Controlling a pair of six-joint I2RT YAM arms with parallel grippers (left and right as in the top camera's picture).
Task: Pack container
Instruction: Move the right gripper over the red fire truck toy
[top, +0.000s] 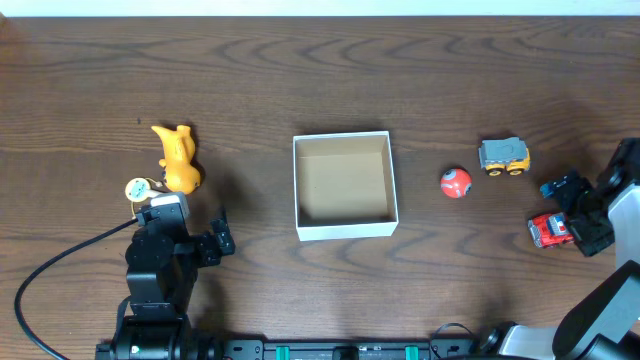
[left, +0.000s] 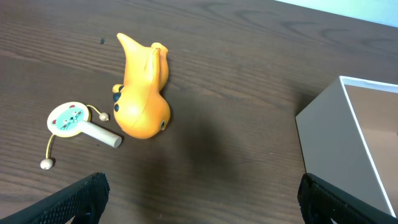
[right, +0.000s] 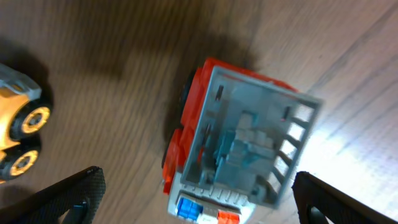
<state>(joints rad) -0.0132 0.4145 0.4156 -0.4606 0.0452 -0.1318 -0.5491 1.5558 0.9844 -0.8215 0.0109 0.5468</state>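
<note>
My right gripper's fingers are open with the red and grey toy truck lying free between them. The gripper should keep going down until the truck has the fingers on either side of its red sides, then close.
The container stands mid-table, a square white box, brown inside and empty; its white wall shows at the right of the left wrist view. My left gripper is open over bare wood, just short of a yellow duck toy and a small round rattle drum. At the right edge my right gripper is open. A red and grey toy truck lies between its spread fingers, neither finger touching it.
A red ball and a yellow-wheeled grey toy truck lie between the container and the right gripper. A black cable trails from the left arm toward the front-left corner.
</note>
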